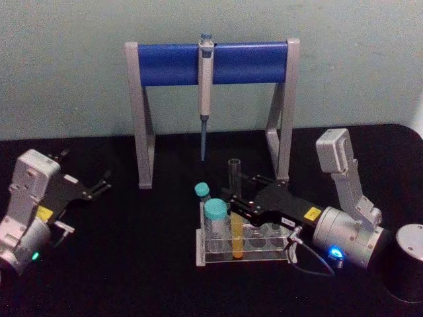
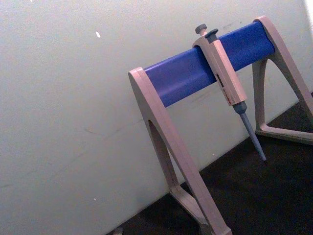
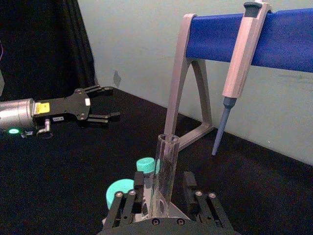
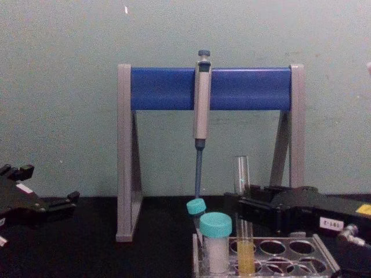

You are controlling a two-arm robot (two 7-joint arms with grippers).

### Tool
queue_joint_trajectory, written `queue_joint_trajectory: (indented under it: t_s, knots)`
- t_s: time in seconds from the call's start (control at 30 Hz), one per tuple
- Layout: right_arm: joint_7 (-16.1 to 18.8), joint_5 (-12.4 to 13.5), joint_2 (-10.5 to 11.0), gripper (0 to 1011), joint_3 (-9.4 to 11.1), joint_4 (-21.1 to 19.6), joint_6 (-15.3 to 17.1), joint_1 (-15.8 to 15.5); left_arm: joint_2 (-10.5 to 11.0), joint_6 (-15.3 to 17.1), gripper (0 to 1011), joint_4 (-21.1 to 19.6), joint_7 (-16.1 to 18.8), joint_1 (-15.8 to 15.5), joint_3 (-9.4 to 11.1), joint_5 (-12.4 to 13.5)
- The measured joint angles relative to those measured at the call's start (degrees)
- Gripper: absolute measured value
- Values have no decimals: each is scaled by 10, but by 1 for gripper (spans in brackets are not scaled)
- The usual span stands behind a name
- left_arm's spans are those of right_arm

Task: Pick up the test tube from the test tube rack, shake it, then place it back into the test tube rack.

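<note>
I expect the yellow liquid (image 4: 246,258) to stay inside when I lift and shake the test tube, because the liquid is far below the test tube's open rim (image 4: 240,157).
The test tube (image 1: 235,198) is a tall clear tube with yellow liquid in its lower part, standing upright in the low clear test tube rack (image 1: 271,256). My right gripper (image 1: 238,193) reaches in from the right and is half open and closing, with one finger on each side of the tube's upper part. In the right wrist view the tube (image 3: 165,171) rises between the fingers (image 3: 128,205) with a small gap on both sides. The chest view shows the tube (image 4: 242,174) in the rack (image 4: 290,250) with the right gripper (image 4: 250,205) at mid-height. My left gripper (image 1: 99,187) is parked open at the far left.
Two teal-capped vials (image 1: 215,218) stand in the rack's left end, close to the tube. Behind the rack is a grey-legged stand with a blue crossbar (image 1: 172,64), and a grey pipette (image 1: 205,86) hangs from it. A black cylinder (image 1: 406,261) sits at the right edge.
</note>
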Motion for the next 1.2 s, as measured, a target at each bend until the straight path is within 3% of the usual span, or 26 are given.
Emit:
queue_joint_trajectory:
  t_s: [0.2, 0.37, 0.87, 1.2]
  knots:
    - [0, 0, 0, 338, 0, 0, 0, 0, 0, 0, 1001, 0, 0, 0, 0, 0]
    - [0, 1, 0, 233, 0, 0, 0, 0, 0, 0, 1001, 0, 0, 0, 0, 0]
    - [0, 1, 0, 233, 0, 0, 0, 0, 0, 0, 1001, 0, 0, 0, 0, 0]
    - [18, 9, -1, 232, 11, -3, -44, -15, 0, 0, 1001, 0, 0, 0, 0, 0]
